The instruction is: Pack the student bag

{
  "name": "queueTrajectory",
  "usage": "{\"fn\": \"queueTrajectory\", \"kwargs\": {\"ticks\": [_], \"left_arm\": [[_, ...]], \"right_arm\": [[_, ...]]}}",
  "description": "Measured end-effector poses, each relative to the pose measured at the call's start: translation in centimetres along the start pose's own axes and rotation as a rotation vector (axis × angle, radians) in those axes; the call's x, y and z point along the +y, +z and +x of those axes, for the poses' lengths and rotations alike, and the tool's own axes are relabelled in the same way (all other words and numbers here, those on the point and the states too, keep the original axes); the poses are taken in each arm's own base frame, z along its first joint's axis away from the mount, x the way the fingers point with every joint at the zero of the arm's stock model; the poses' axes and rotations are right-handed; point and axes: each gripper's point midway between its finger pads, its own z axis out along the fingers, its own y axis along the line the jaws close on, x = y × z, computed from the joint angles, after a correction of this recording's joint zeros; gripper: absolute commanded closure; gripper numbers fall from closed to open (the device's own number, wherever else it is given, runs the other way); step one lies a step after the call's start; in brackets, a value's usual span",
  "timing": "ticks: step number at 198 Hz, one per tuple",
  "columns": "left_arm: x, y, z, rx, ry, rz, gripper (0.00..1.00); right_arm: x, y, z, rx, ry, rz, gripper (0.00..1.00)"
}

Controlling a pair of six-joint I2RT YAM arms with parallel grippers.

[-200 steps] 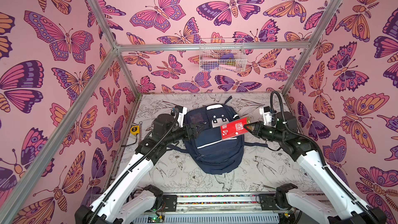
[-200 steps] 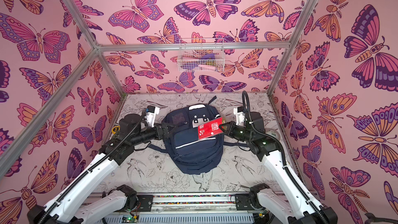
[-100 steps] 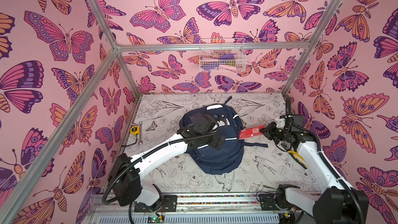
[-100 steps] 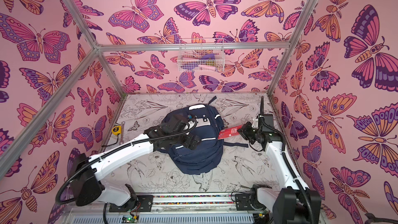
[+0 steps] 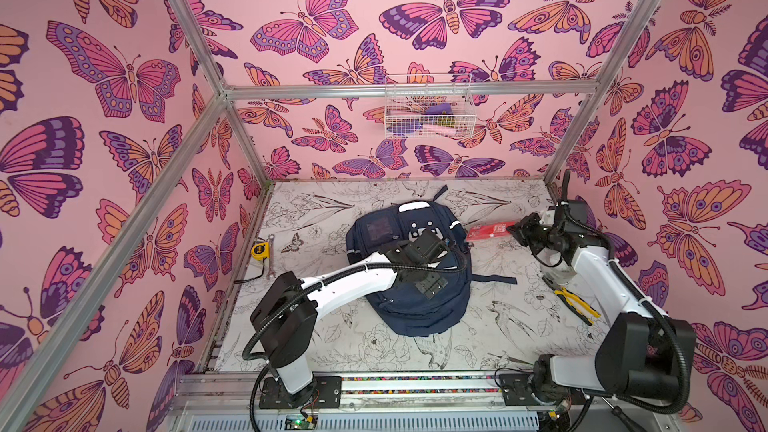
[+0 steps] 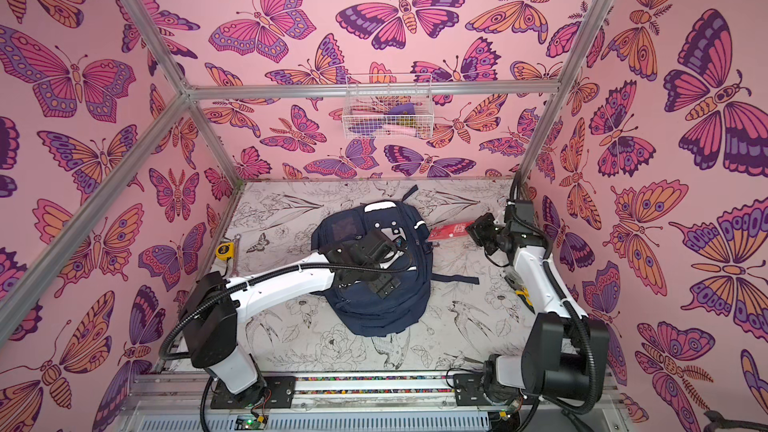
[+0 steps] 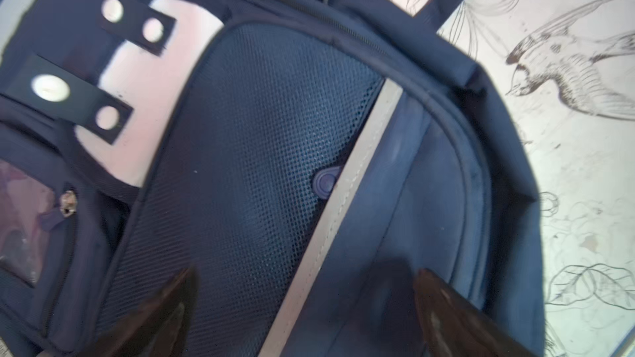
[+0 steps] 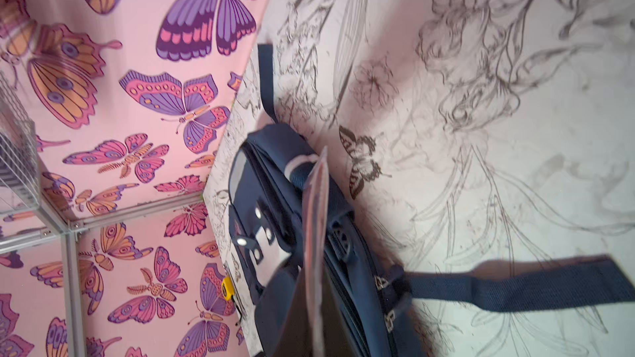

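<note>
The left gripper should raise the panel's rounded edge [image 7: 477, 165] before the right gripper swings the red booklet into the bag, because the front panel [image 7: 264, 139] lies flat across the bag's opening.
The student bag [image 5: 415, 309] [image 6: 374, 309], a navy backpack with a white dotted patch [image 7: 147, 97], lies flat mid-table in both top views. My left gripper [image 5: 430, 286] [image 6: 384, 284] hovers just above its front, open, fingers [image 7: 446, 314] spread over the mesh pocket [image 7: 257, 132] with nothing between them. My right gripper [image 5: 515, 228] [image 6: 473, 228] is shut on a thin red booklet [image 5: 488, 229] [image 6: 451, 229], held just off the bag's right side. In the right wrist view the booklet [image 8: 316, 221] shows edge-on in front of the bag [image 8: 275, 173].
A yellow tape measure [image 5: 259, 250] and a wrench [image 5: 269, 268] lie by the left wall. Yellow-handled pliers [image 5: 575, 305] lie under the right arm. A bag strap [image 5: 494, 279] trails right across the table. A wire basket [image 5: 428, 105] hangs on the back wall.
My left arm swung from the bag's left side over its front, and its jaws opened wider. My right gripper drew the red booklet off the bag to the right.
</note>
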Motion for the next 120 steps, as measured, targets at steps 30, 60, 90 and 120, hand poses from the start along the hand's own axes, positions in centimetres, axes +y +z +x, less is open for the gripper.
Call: {"fn": "queueTrajectory", "kwargs": {"ticks": [30,60,90,120], "left_arm": [[0.9,-2.1,-1.5,-0.044,-0.05,0.012,0.0],[0.7,-4.9,-2.1,-0.102,-0.066,0.05,0.0],[-1.1,-3.6,1.3,-0.044,-0.026,0.074,0.0],[-2.2,-0.3,5.0,0.081,0.017,0.078,0.0]], "right_arm": [[4.2,-2.0,-2.3,-0.003,-0.035,0.001,1.0],[6.1,-4.4,-1.4,0.0,-0.112,-0.042,1.0],[3.2,-6.1,2.7,0.043,-0.123,-0.035,1.0],[1.3,-6.7,6.3,0.11,-0.144,-0.012,1.0]]}}
